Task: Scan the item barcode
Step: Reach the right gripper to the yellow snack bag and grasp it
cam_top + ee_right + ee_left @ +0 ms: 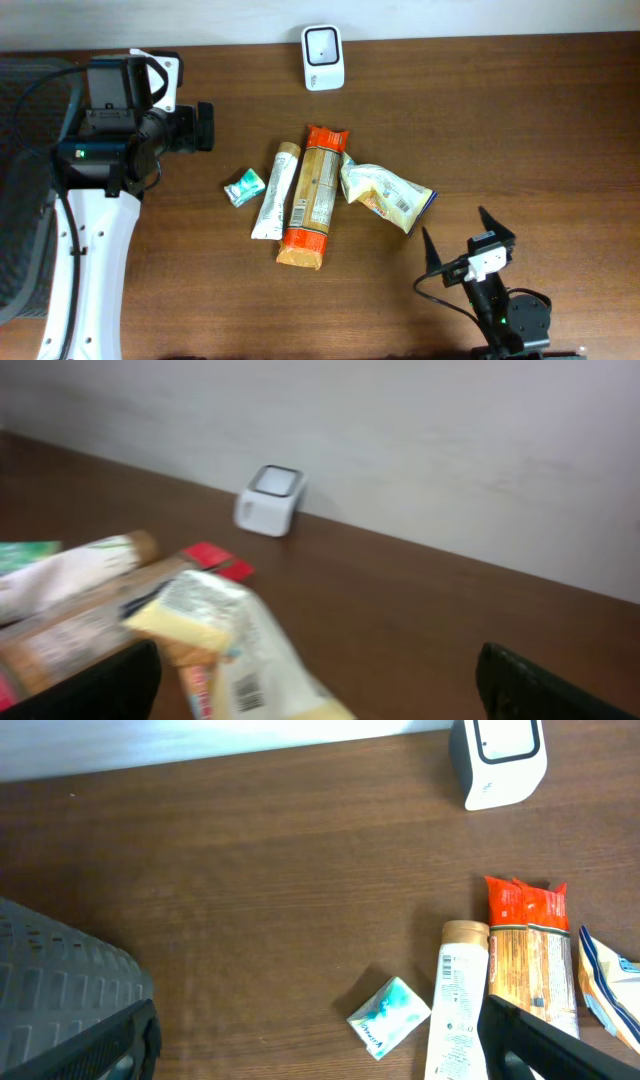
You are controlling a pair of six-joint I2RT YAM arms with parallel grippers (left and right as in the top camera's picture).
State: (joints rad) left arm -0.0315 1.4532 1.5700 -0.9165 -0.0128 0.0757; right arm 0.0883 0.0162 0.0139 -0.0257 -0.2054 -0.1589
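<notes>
The bag (385, 192) is far from the robot's left gripper and its barcode end (404, 206) is away from the scanner, so the robot's right gripper should grab the bag and turn it.
A white barcode scanner (322, 57) stands at the table's back edge; it also shows in the wrist views (498, 758) (270, 498). Mid-table lie a small teal packet (244, 187), a white tube (274, 192), a long orange pack (313, 197) and a crinkled yellow-white bag (385, 196). My left gripper (205, 127) hovers open at the left, apart from the teal packet (390, 1015). My right gripper (452, 220) stands open at the front right, just short of the bag (240, 650), whose printed barcode (250, 695) faces the camera. Nothing sits between either pair of fingers.
A grey plastic basket stands at the table's left side, beside the left arm's white base. A pale wall runs behind the scanner. Bare wood lies between the scanner and the items.
</notes>
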